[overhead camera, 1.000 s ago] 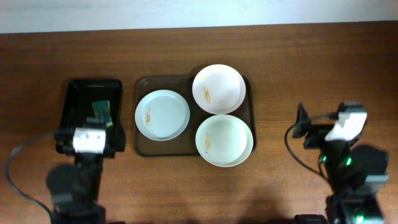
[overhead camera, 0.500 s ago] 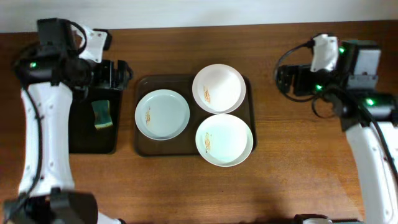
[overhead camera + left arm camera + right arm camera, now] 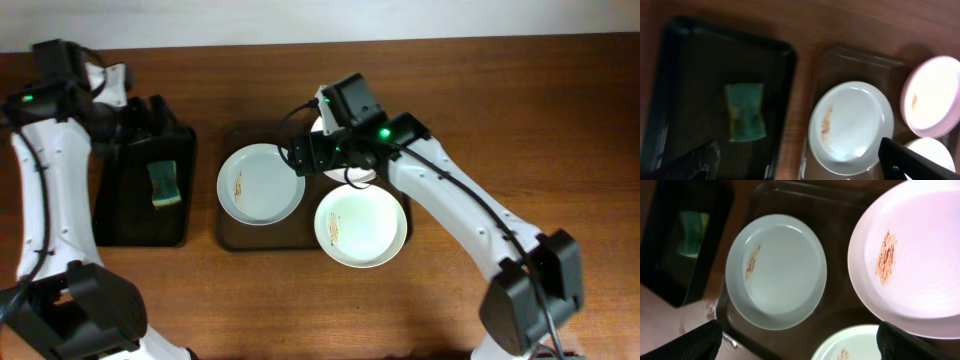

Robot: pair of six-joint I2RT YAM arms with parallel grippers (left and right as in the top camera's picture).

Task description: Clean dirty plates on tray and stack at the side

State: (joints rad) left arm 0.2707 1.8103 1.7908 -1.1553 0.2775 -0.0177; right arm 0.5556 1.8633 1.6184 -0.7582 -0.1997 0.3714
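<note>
I expect the green sponge (image 3: 745, 112), which has a narrow waist (image 3: 744, 116) between wider ends, to pinch in there and keep its ends flared when I carry it.
Three plates lie on the dark brown tray (image 3: 230, 236). The left plate (image 3: 260, 184) and front plate (image 3: 361, 226) each have a small orange-brown smear. The back plate (image 3: 352, 178) is mostly hidden under my right arm. My right gripper (image 3: 303, 156) hovers open and empty over the tray between the left and back plates. In the right wrist view (image 3: 800, 347) it sits above the left plate (image 3: 776, 271), the smeared back plate (image 3: 912, 255) and the front plate (image 3: 850, 347). My left gripper (image 3: 158, 116) is open and empty above the far end of the black tray.
A smaller black tray (image 3: 130, 215) stands left of the brown tray and holds a green sponge (image 3: 162, 185). The sponge (image 3: 745, 111) also shows in the left wrist view, with the left plate (image 3: 851, 127) to its right. Bare wooden table lies right of the trays.
My right arm has swung left from the table's right side over the brown tray, covering the back plate. My left arm has moved from the black tray's near end to its far end. Plates and sponge have not moved.
</note>
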